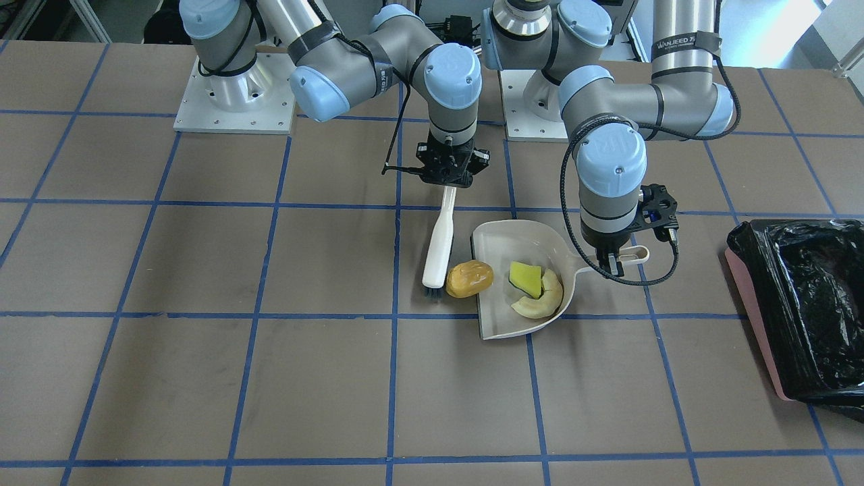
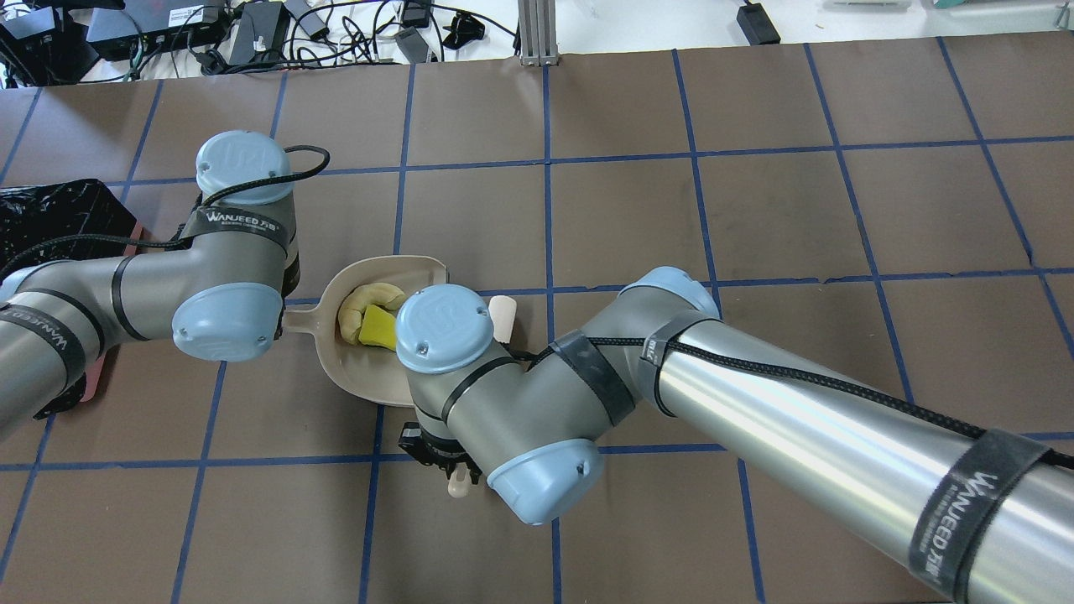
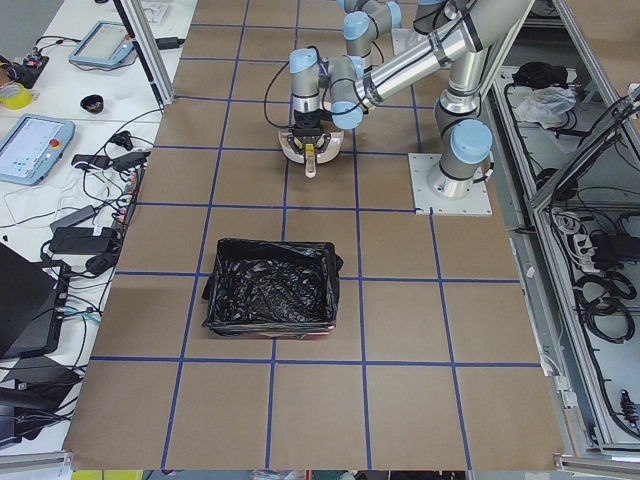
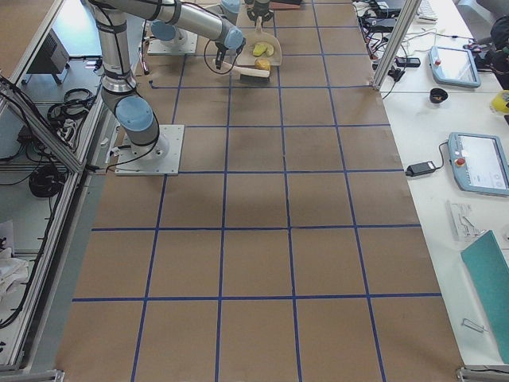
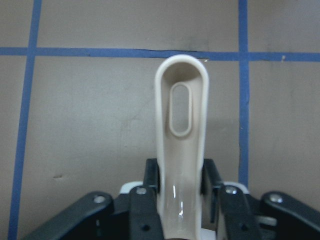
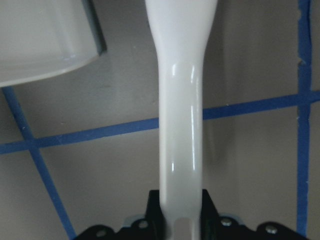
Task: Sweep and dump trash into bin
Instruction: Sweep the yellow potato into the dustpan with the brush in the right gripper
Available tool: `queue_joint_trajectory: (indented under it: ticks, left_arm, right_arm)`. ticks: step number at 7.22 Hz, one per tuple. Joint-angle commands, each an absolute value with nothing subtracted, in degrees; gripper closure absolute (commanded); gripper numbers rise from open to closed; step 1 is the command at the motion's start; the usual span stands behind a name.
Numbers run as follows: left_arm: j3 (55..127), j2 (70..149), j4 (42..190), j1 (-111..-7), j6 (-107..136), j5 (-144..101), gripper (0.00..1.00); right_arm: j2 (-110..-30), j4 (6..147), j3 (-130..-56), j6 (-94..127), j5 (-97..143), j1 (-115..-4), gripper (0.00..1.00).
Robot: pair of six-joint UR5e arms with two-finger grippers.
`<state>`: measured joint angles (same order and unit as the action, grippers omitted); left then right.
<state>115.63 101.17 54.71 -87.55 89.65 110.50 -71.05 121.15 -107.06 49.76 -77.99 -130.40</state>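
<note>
My right gripper is to brush the amber lump, which is at the dustpan's opening [image 1: 470, 279], in beside the yellow wedge [image 1: 526, 278]. Then my left gripper will lift the dustpan.
The beige dustpan [image 1: 513, 243] lies flat on the table. The yellow wedge [image 1: 526, 279] and the cream crescent [image 1: 543, 297] lie inside it. The amber lump [image 1: 469, 279] sits on the table at the pan's open mouth, touching the brush's dark bristles [image 1: 433, 292]. My left gripper [image 1: 611, 260] is shut on the dustpan handle [image 5: 181, 130]. My right gripper [image 1: 449, 179] is shut on the brush handle [image 6: 181, 125], with the brush [image 1: 440, 236] lying low beside the pan. The pink bin [image 1: 803, 310] with its black bag stands apart on the robot's left side.
In the overhead view the right arm's wrist [image 2: 445, 331] covers the amber lump and part of the dustpan [image 2: 361, 369]. The bin [image 2: 59, 218] sits behind the left arm's elbow. The table is brown with blue grid tape.
</note>
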Motion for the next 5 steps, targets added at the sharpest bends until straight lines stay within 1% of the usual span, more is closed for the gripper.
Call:
queue_joint_trajectory:
  ticks: [1, 2, 3, 5]
  left_arm:
    - [112.86, 103.00, 54.84, -90.52, 90.52, 110.39, 1.00]
    - [112.68, 103.27, 54.84, -91.40, 90.70, 108.74, 1.00]
    - [112.24, 103.27, 54.84, -93.23, 90.36, 106.72, 1.00]
    - [111.36, 103.10, 55.37, -93.60, 86.25, 101.37, 1.00]
  right_arm:
    - [-67.43, 121.64, -101.11, 52.88, -77.96, -133.76, 1.00]
    - [-66.28, 121.29, -98.81, 53.78, -76.91, -134.03, 1.00]
    - [-66.53, 120.68, -98.44, 53.61, -77.08, -133.95, 1.00]
    - [-69.07, 112.55, -99.14, 47.76, -81.18, -132.20, 1.00]
